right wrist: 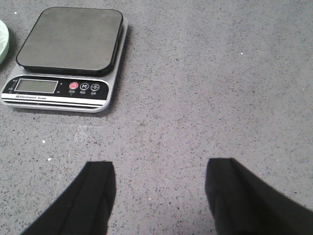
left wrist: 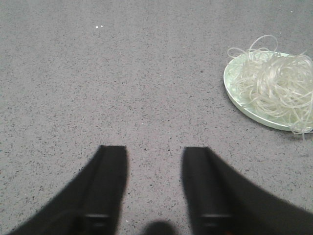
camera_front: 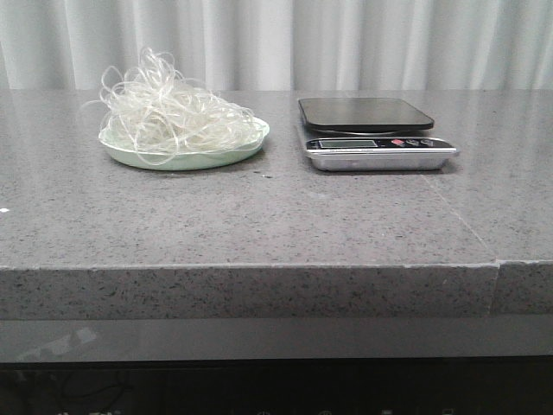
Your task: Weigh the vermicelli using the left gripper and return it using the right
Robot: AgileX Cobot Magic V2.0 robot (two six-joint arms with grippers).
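Observation:
The vermicelli's whitish pieces [camera_front: 155,79] are tangled together. I expect the vermicelli to come up as one whole nest and leave the plate empty when I lift it.
The vermicelli [camera_front: 168,112] is a fluffy nest of whitish strands piled on a pale green plate [camera_front: 226,156] at the left back of the grey counter. It also shows in the left wrist view [left wrist: 276,83] on the plate [left wrist: 230,84]. A digital scale [camera_front: 371,130] with a dark empty platform stands to the plate's right; it shows in the right wrist view [right wrist: 68,54] too. My left gripper [left wrist: 154,149] is open and empty over bare counter, well short of the plate. My right gripper [right wrist: 160,166] is open and empty over bare counter, apart from the scale. Neither gripper shows in the front view.
The grey speckled counter [camera_front: 259,216] has a front edge near me and a seam [camera_front: 497,259] at the right. A pale curtain [camera_front: 276,43] hangs behind it. A sliver of the green plate [right wrist: 2,41] shows in the right wrist view beside the scale.

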